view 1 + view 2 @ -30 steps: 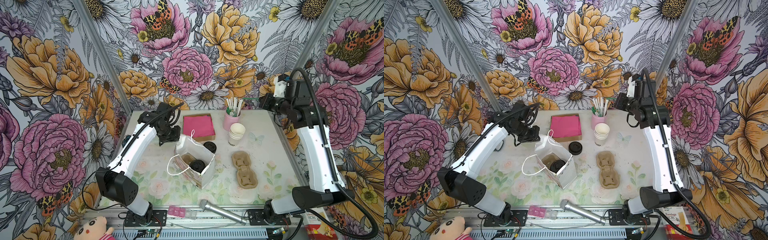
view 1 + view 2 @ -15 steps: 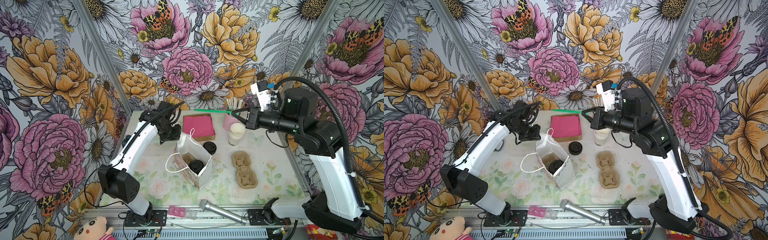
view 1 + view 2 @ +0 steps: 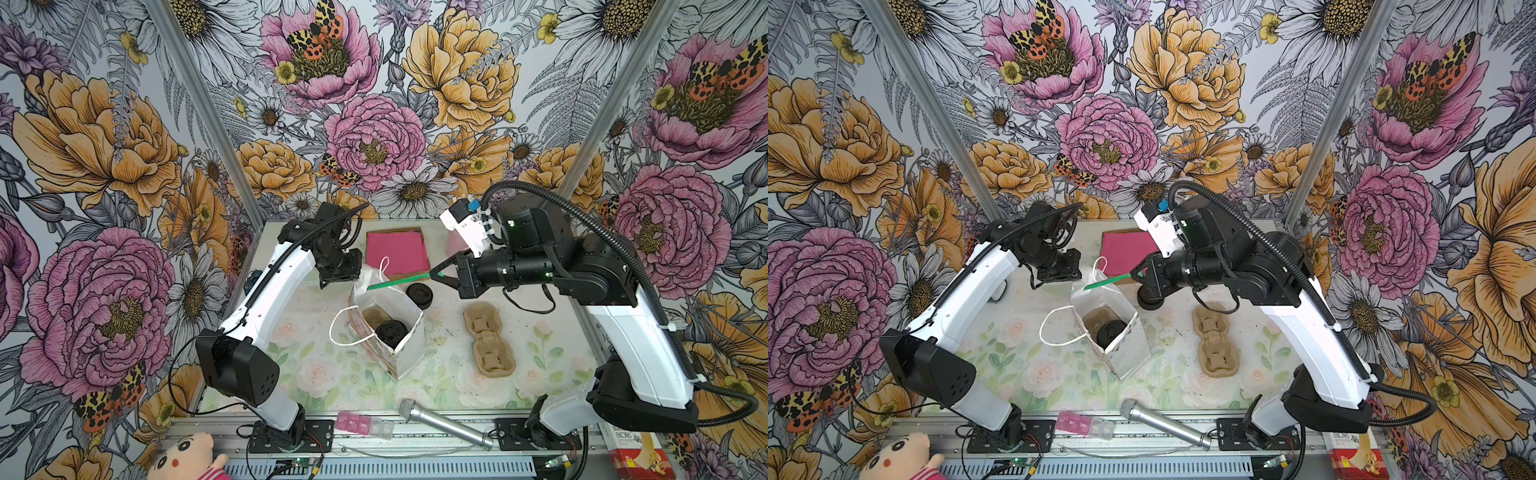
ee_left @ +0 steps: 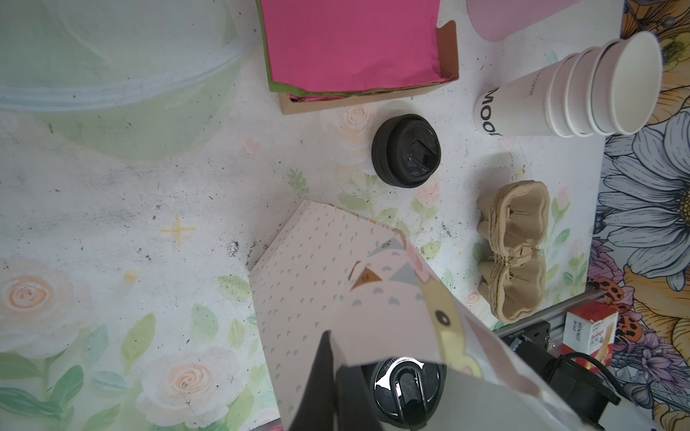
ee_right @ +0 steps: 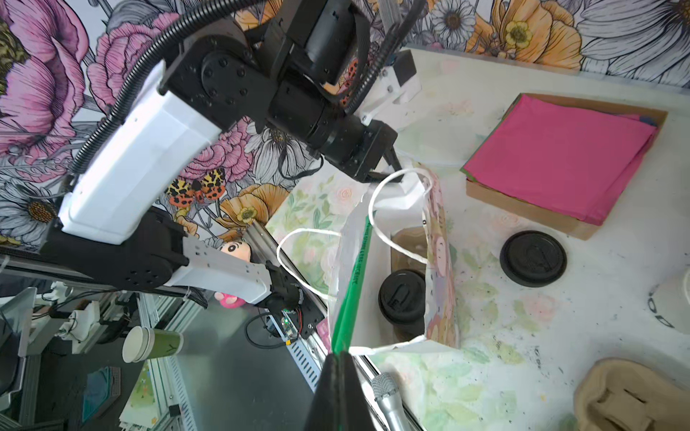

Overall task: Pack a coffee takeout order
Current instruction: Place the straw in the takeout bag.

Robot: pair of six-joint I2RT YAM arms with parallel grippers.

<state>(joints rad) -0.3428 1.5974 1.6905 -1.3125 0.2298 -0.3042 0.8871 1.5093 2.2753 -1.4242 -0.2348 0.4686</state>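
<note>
The green straw's free tip [image 3: 370,287] is over the paper bag's opening, so my right gripper goes on lowering the straw and lets go above the carrier inside [image 3: 373,317].
A patterned paper bag [image 3: 409,336] stands open mid-table. Inside it sits a brown carrier holding a cup capped with a black lid [image 3: 390,331]. My left gripper [image 4: 338,354] is shut on the bag's back rim. Just right of the bag, my right gripper [image 3: 434,275] is shut on a green straw [image 3: 399,281], which lies level above the bag's mouth. A second black lid [image 3: 419,296] lies on the table beside the bag. Pink napkins [image 3: 397,251] are stacked in a cardboard box behind it. White paper cups [image 4: 567,86] show stacked in the left wrist view; my right arm hides them in both top views.
A stack of brown pulp carriers [image 3: 488,338] lies right of the bag. A pink straw holder [image 3: 455,245] stands at the back, half behind my right arm. A microphone [image 3: 440,422] lies along the front rail. The bag's white handles [image 3: 345,332] hang loose.
My right arm has swung in from the back right corner to the bag, carrying the green straw down over its mouth. The left gripper has kept its hold on the bag's rim.
</note>
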